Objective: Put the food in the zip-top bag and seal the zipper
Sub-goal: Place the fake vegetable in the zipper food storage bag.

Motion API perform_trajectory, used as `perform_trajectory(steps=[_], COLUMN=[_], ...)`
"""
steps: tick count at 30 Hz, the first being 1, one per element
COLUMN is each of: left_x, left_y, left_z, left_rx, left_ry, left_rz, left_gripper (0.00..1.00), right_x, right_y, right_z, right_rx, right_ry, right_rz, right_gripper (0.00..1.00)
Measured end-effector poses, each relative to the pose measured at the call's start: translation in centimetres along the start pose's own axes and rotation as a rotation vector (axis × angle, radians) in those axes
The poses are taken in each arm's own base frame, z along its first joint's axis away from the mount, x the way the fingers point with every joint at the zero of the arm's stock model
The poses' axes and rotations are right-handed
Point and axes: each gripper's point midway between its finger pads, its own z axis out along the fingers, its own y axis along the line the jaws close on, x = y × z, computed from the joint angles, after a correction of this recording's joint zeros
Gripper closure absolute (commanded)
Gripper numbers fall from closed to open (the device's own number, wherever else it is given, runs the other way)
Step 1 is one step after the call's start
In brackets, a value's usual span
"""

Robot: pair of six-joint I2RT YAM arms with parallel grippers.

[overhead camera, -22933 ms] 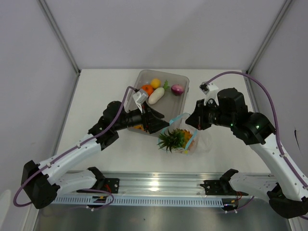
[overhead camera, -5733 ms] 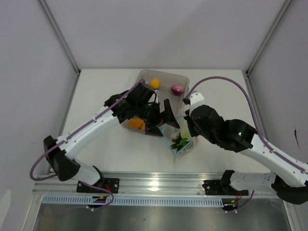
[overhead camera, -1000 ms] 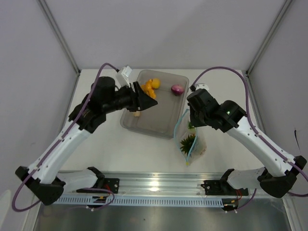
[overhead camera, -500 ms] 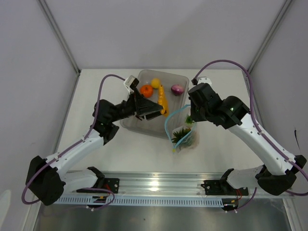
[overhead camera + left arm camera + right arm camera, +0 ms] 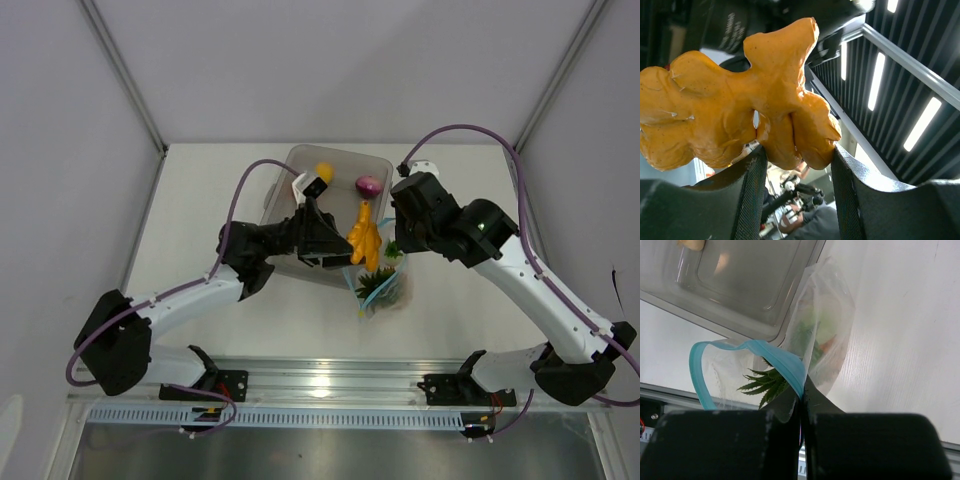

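The orange piece [image 5: 365,238] sticks out ahead toward the bag's opening [image 5: 376,277], so my left gripper should go on in and let go once the piece is past the bag's zipper.
My left gripper [image 5: 352,243] is shut on a lumpy orange toy food piece [image 5: 365,238], held just above the open mouth of the zip-top bag [image 5: 383,285]; in the left wrist view the piece [image 5: 755,95] fills the frame between my fingers. My right gripper [image 5: 398,243] is shut on the bag's light blue zipper strip [image 5: 785,365] and holds the mouth open. A green leafy sprig [image 5: 762,382] and pale pieces lie inside the bag [image 5: 825,335]. A yellow lemon [image 5: 323,172] and a purple onion [image 5: 369,185] lie in the tray.
The rigid clear grey tray [image 5: 340,158] stands at the back middle of the white table, just left of the bag; it also shows in the right wrist view [image 5: 740,285]. A metal rail [image 5: 320,385] runs along the near edge. Grey walls enclose both sides.
My left gripper has carried the orange piece rightward out of the tray to just above the bag's mouth. My right gripper keeps holding the zipper strip; the bag has barely moved.
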Motion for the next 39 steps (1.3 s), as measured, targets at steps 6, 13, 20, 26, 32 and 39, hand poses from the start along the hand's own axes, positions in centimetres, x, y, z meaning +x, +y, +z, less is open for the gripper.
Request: perform_trajectory(steps=[6, 13, 20, 26, 32, 39], left_x=[1.1, 1.0, 1.5, 2.1, 2.2, 2.1], left_y=[3.1, 7.1, 7.8, 8.5, 10.4, 12.7], left_z=[0.3, 0.0, -0.3, -0.1, 0.1, 0.1], left_rx=[-0.042, -0.115, -0.126, -0.142, -0.169, -0.201], left_ry=[0.058, 0.066, 0.090, 0.111, 0.115, 0.113], left_rz=[-0.084, -0.177, -0.129, -0.109, -0.155, -0.240], left_gripper=[0.90, 0.92, 0.93, 0.89, 0.89, 0.86], right_x=[0.0, -0.4, -1.0, -1.0, -1.0, -1.0], right_y=[0.1, 0.3, 0.2, 0.2, 0.3, 0.3], right_z=[0.0, -0.4, -1.4, -1.4, -1.5, -1.5], right_rx=[-0.005, -0.020, -0.038, -0.041, -0.045, -0.046], right_ry=[0.003, -0.009, -0.039, -0.040, -0.037, -0.037], right_rz=[0.002, 0.008, 0.021, 0.022, 0.022, 0.022], right_gripper=[1.00, 1.00, 1.00, 1.00, 1.00, 1.00])
